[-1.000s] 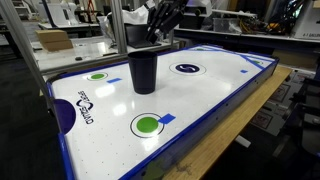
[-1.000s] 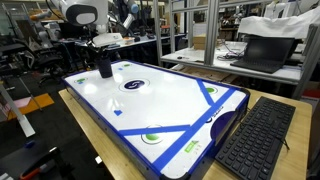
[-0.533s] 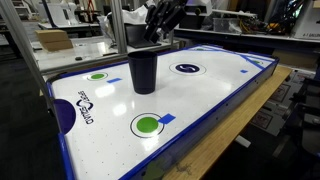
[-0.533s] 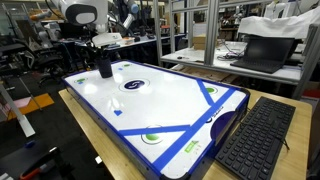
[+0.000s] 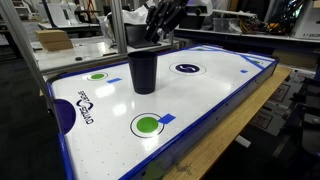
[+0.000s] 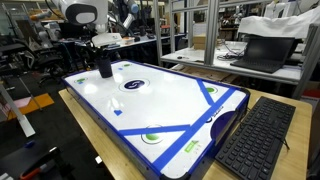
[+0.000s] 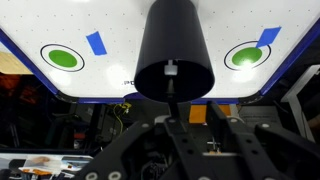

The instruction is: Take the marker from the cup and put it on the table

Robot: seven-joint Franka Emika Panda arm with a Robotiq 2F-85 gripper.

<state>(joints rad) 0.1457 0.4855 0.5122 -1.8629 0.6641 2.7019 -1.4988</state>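
Note:
The marker is standing deep inside the cup and my gripper is above the cup's rim, so I should open my fingers and lower them into the cup before I close them.
The dark cup stands upright on the white table between the green circles; it also shows in an exterior view. My gripper hangs right above the cup's rim. In the wrist view I look down into the cup. The marker stands inside it, white end down, and its dark shaft rises toward my fingers. My gripper shows a gap between its two fingers, and the shaft sits by one finger.
The table has a blue raised rim and rests on a wooden bench. A keyboard lies beside the table. Metal frame posts and cluttered benches stand behind the cup.

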